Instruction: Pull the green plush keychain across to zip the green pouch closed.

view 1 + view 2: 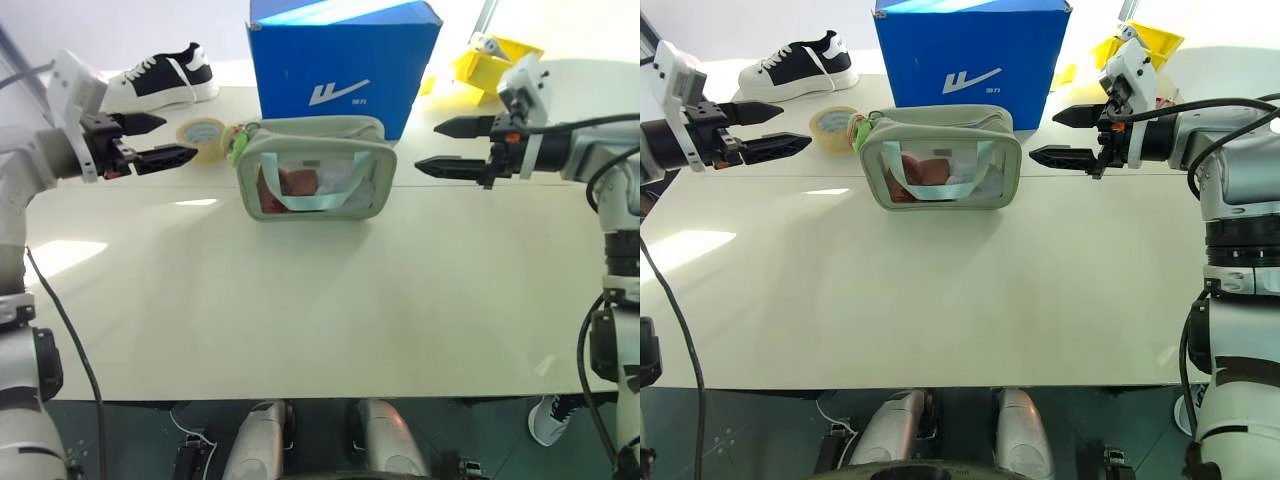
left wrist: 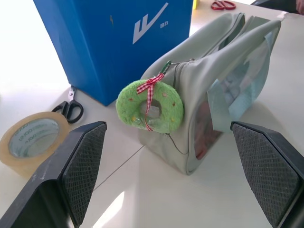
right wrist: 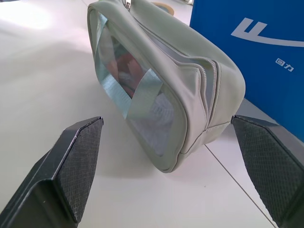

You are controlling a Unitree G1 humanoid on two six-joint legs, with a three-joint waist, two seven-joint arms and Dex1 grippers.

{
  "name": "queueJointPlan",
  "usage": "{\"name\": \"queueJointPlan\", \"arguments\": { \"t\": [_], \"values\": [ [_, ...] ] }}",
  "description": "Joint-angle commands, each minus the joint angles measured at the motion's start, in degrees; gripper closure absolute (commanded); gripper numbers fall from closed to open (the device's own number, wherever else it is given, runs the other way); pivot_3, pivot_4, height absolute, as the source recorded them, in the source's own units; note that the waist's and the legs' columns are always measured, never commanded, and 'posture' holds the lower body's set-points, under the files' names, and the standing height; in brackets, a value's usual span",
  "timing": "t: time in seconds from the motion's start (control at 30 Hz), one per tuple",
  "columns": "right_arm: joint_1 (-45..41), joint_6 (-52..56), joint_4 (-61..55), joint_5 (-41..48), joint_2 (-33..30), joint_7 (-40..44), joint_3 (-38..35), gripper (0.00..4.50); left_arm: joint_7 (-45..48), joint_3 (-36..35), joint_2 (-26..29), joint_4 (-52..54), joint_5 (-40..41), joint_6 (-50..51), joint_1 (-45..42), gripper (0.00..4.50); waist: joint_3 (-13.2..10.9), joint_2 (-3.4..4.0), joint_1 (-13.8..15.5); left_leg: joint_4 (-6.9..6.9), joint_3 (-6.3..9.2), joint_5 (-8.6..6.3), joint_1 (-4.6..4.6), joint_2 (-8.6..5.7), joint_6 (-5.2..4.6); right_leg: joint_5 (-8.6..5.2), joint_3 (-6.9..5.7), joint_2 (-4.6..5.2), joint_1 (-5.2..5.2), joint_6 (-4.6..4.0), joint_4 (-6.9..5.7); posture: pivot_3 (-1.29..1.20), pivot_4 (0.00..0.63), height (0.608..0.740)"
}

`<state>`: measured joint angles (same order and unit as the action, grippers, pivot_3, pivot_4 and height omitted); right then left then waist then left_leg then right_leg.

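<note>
The green pouch stands right up against the blue box. My right gripper should grab the pouch's front rim (image 1: pixel 388 168) and pull the pouch clear before zipping.
The green pouch (image 1: pixel 315 170) stands upright on the white table (image 1: pixel 300 320), its clear window facing me with red and white contents inside. The green plush keychain (image 2: pixel 150 105), a fuzzy ring with a red checked ribbon, hangs at the pouch's left end (image 1: pixel 237 143). My left gripper (image 1: pixel 165 140) hovers open a short way left of the keychain, fingers pointing at it. Off the pouch's right end, my right gripper (image 1: pixel 447 147) is open too, with a gap between it and the bag (image 3: pixel 161 85).
A blue cardboard box (image 1: pixel 340 60) stands right behind the pouch. A roll of tape (image 1: pixel 201 135) and black scissors (image 2: pixel 70 108) lie near the keychain. A black-and-white sneaker (image 1: pixel 165 78) sits far left, a yellow object (image 1: pixel 495 58) far right.
</note>
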<state>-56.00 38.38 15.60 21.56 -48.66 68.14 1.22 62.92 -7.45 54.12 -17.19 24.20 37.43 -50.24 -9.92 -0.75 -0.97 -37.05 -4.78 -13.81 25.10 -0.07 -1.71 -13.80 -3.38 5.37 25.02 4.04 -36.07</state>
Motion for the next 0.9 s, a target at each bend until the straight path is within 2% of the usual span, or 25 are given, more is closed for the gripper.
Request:
{"name": "queueJointPlan", "arguments": {
  "t": [0.03, 0.23, 0.43, 0.57, 0.73, 0.9],
  "values": [
    [0.08, 0.22, -2.82, 0.89, -1.61, 0.01, -2.55, 0.00, 0.51, -0.97, 1.56, 1.55, 0.29, 0.57, -1.61, 0.04, 0.00, 0.00, 0.01, -0.01, -0.01, -0.01, 0.01, 0.00, -0.01, 0.00, 0.00, 0.01, 0.00, 0.00, 0.00, 0.00, 0.150, 0.740],
    [4.14, 1.98, -6.14, 1.29, -3.23, -3.19, -5.49, 0.00, 0.16, -2.39, 2.10, 7.86, 1.51, 2.93, 3.35, 0.04, 0.00, 0.00, 0.08, -0.05, -0.01, -0.02, 0.01, -0.01, -0.02, -0.08, 0.00, 0.06, 0.00, -0.17, -0.02, 0.00, 0.150, 0.740],
    [19.69, 10.39, -22.33, 4.88, -2.65, -12.70, -15.21, 0.00, -4.13, -8.08, 2.26, 15.97, 4.01, 6.68, 12.06, 0.04, 0.01, 0.01, 0.19, -0.01, 0.00, -0.04, 0.04, -0.02, -0.08, 0.00, -0.01, 0.09, 0.00, -0.04, 0.00, 0.00, 0.150, 0.740],
    [24.87, 13.39, -28.96, 7.16, -0.14, -17.66, -17.32, 0.00, -5.89, -6.85, 0.53, 16.81, 3.82, 5.99, 12.63, 0.04, 0.02, 0.02, 0.13, -0.11, -0.01, -0.05, 0.02, -0.02, 0.02, -0.01, -0.01, 0.10, -0.02, -0.07, -0.06, 0.00, 0.150, 0.740],
    [21.08, 12.74, -28.52, 7.84, 1.82, -18.83, -13.12, 0.00, -5.92, -2.41, -1.57, 13.86, 1.55, 2.92, 8.76, 0.04, 0.02, 0.02, 0.15, -0.18, -0.03, 0.19, 0.00, -0.01, 0.08, 0.21, -0.03, 0.10, -0.04, -0.21, -0.05, 0.00, 0.150, 0.740],
    [11.55, 3.43, -15.40, 1.60, 5.31, -17.22, -4.23, 0.00, -8.94, -0.87, -3.85, 13.97, 0.05, 2.18, 8.35, 0.04, 0.02, 0.01, -0.02, -0.18, -0.19, 0.35, -0.09, 0.00, -0.13, 0.31, -0.06, 0.16, -0.05, -0.22, -0.04, 0.00, 0.150, 0.740]
  ]
}}
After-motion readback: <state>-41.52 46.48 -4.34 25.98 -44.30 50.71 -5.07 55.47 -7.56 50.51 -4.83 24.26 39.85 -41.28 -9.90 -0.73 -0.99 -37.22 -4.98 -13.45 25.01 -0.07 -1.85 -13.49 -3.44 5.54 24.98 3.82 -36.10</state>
